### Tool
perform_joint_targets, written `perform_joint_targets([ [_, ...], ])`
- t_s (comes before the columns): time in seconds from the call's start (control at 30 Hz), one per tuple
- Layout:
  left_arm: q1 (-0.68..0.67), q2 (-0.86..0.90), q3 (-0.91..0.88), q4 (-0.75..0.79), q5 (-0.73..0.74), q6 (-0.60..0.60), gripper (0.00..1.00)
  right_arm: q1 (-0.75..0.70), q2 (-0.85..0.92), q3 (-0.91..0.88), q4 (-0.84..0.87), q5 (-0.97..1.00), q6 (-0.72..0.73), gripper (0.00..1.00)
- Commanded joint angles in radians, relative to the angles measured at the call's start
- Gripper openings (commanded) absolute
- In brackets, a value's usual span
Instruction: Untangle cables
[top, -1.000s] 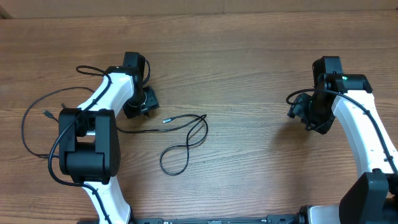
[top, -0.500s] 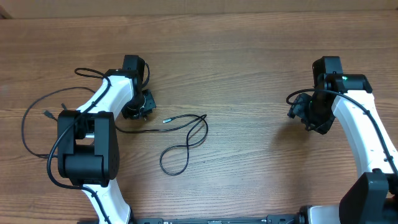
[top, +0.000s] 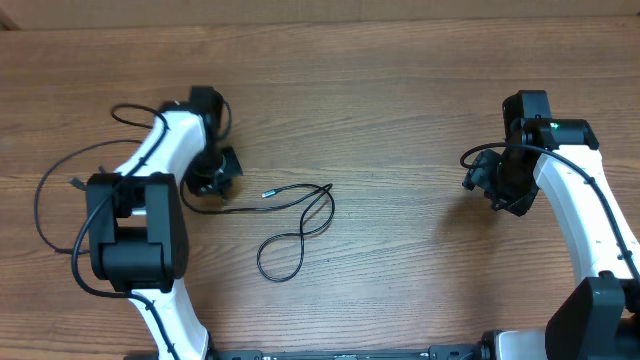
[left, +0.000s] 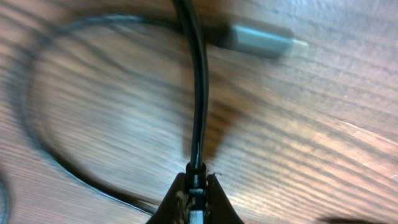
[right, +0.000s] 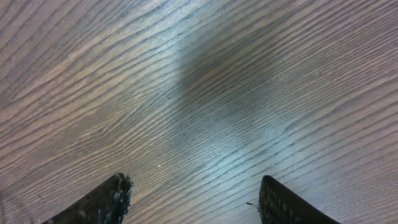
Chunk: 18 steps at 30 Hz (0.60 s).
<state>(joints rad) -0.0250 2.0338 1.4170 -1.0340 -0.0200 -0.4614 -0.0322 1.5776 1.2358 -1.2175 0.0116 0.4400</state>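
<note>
The robot's left gripper has the cable hanging clear above the grey plug (left: 261, 41), so it should go on carrying the cable away until the cable reaches the wide loop (top: 62, 163), and then let go.
A thin black cable (top: 300, 228) lies in loose loops at the table's middle, its metallic plug tip (top: 267, 194) pointing left. One strand runs left to a loose plug beneath my left gripper (top: 208, 181), which is shut on another cable. In the left wrist view the cable (left: 199, 93) rises straight out of the closed gripper (left: 196, 186), and a grey plug (left: 261, 38) lies across it at the top. Another thin black cable (top: 40, 212) curves in a wide loop at the far left. My right gripper (top: 495, 185) is open over bare wood (right: 196, 199), far from the cables.
The wooden table (top: 400, 120) fills the view. The left arm's base (top: 242, 353) stands over the front left, and the right arm (top: 590, 230) runs along the right edge. A thicker black lead (top: 470, 157) hangs off the right wrist.
My left gripper has shut on the other cable and shifted a little to the left. The loops in the middle and the right arm have stayed put.
</note>
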Motion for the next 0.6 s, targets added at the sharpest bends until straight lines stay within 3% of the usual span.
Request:
perform_joint_targets([
  [0.0, 0.064, 0.006, 0.197, -0.092, -0.051, 0.024, 0.04, -0.002, -0.003, -0.006, 0.002, 0.009, -0.003, 0.65],
  [0.2, 0.200, 0.006, 0.493, -0.293, -0.169, 0.039, 0.04, -0.002, -0.003, -0.006, -0.001, 0.009, -0.003, 0.65],
  [0.57, 0.470, 0.006, 0.566, -0.415, -0.239, 0.008, 0.04, -0.002, -0.003, -0.006, 0.000, 0.008, -0.002, 0.65],
])
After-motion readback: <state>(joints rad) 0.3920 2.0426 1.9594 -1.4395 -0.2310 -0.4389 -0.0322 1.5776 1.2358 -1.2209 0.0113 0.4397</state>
